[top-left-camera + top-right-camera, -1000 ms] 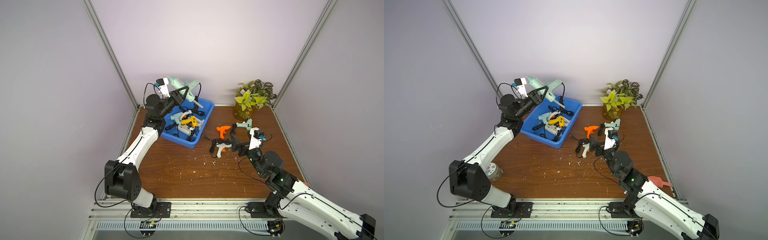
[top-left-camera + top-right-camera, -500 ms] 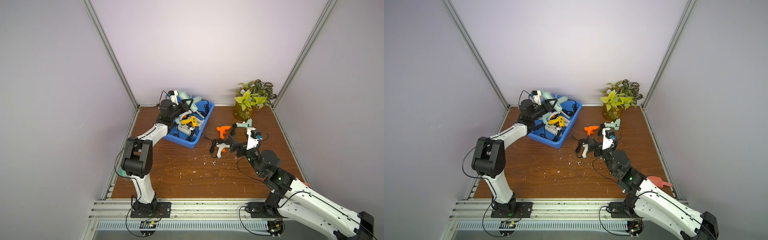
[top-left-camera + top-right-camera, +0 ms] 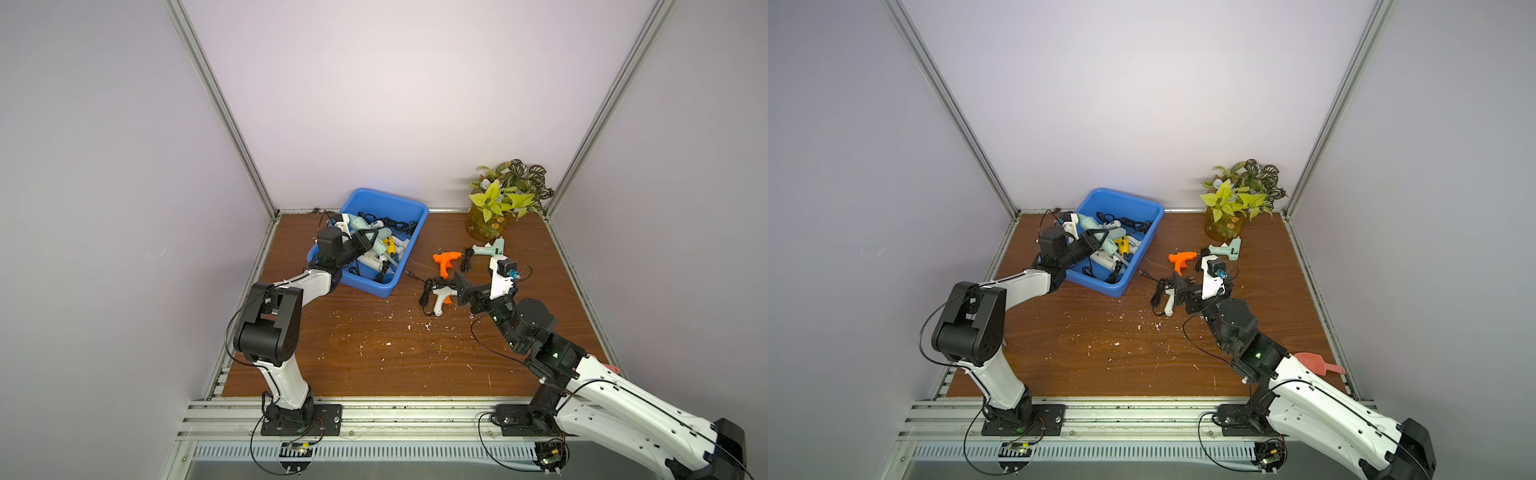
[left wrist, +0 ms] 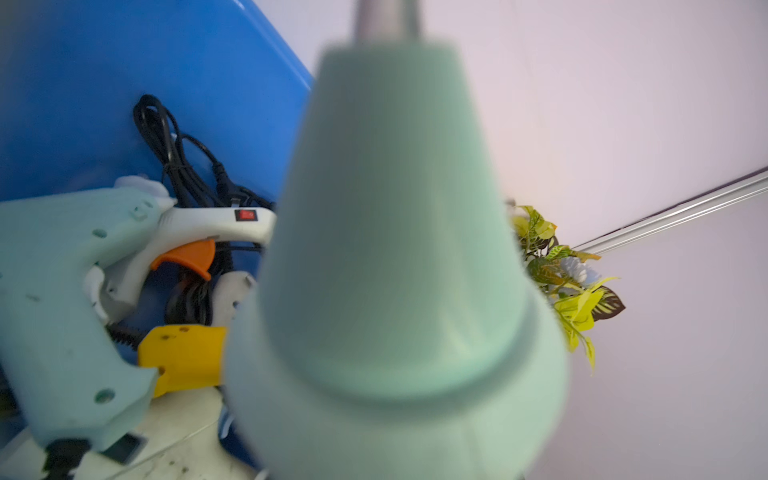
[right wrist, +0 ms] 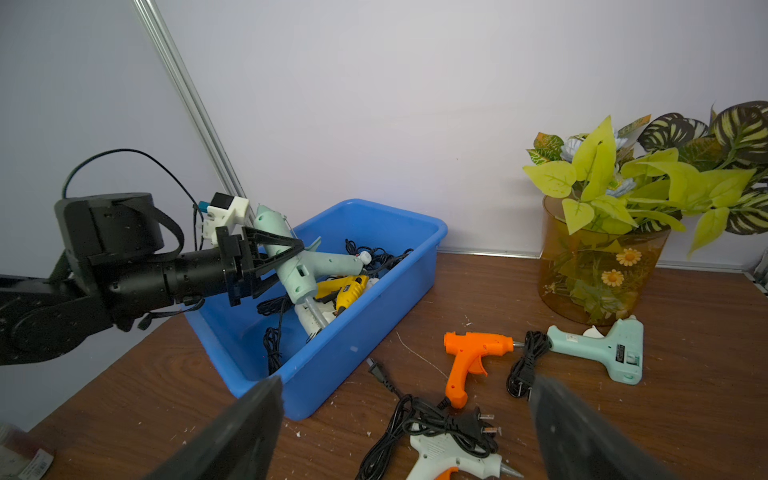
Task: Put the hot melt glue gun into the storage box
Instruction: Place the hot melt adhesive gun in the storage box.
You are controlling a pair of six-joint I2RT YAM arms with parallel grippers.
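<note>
The loose mint glue gun [image 3: 492, 249] is beside the amber pot, far from my left gripper, so my right gripper should first drag it nearer the white glue gun [image 3: 440, 301].
The blue storage box [image 3: 386, 197] [image 3: 1121, 199] [image 5: 365, 332] stands at the back left with several glue guns and black cords inside. My left gripper [image 3: 365, 241] [image 3: 1096, 241] [image 5: 270, 266] reaches over the box's near-left rim, shut on a mint green glue gun [image 5: 291, 266] [image 4: 395, 249] whose nose points up and whose back end points down among the guns in the box. My right gripper [image 3: 478, 282] [image 5: 407, 432] hangs open just above a white glue gun [image 3: 442, 297] [image 5: 453, 461] on the table, holding nothing. An orange glue gun [image 3: 446, 262] [image 5: 469, 353] and another mint glue gun [image 3: 492, 249] [image 5: 602, 349] lie behind it.
A potted plant [image 3: 503, 203] [image 5: 602, 257] in an amber pot stands at the back right, close to the mint gun. Black cords with plugs trail between the box and the loose guns. A pink scoop [image 3: 1316, 363] lies by the right arm. White crumbs dot the wooden table.
My left arm has come down from high above the box, carrying the mint glue gun down into it. The right gripper has stayed open over the white gun.
</note>
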